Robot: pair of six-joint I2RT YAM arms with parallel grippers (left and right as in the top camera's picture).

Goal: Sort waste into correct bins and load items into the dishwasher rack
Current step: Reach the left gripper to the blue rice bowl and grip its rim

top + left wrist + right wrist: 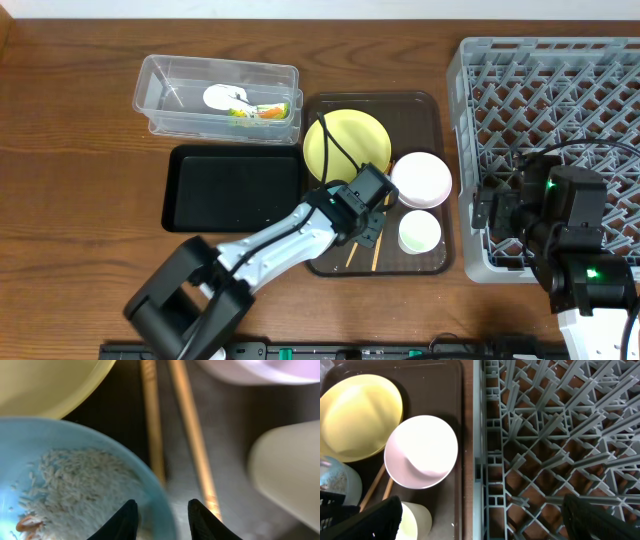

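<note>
Next, my left gripper picks up the light blue bowl [80, 487] and tips it over the black tray [235, 188] before the bowl goes into the rack, because the bowl has rice grains in it.
My left gripper [368, 205] [161, 502] hangs low over the brown tray, jaws partly open and astride the rim of the light blue bowl [30, 440]: one finger inside, one outside, with a gap showing. Rice grains [75, 480] lie in that bowl. Two chopsticks [152, 420] [376, 255] lie beside it. The yellow plate [345, 140], pinkish-white bowl [421, 180] and white cup [419, 233] sit on the same tray. My right gripper [497, 213] [482, 505] stands wide open above the left edge of the grey dishwasher rack [560, 90], holding nothing.
The clear tub [160, 85] at the back left holds a white scrap [225, 97] and a green-and-orange wrapper [262, 113]. A black tray [235, 188] lies in front of it. The brown serving tray [425, 110] sits between the black tray and the rack.
</note>
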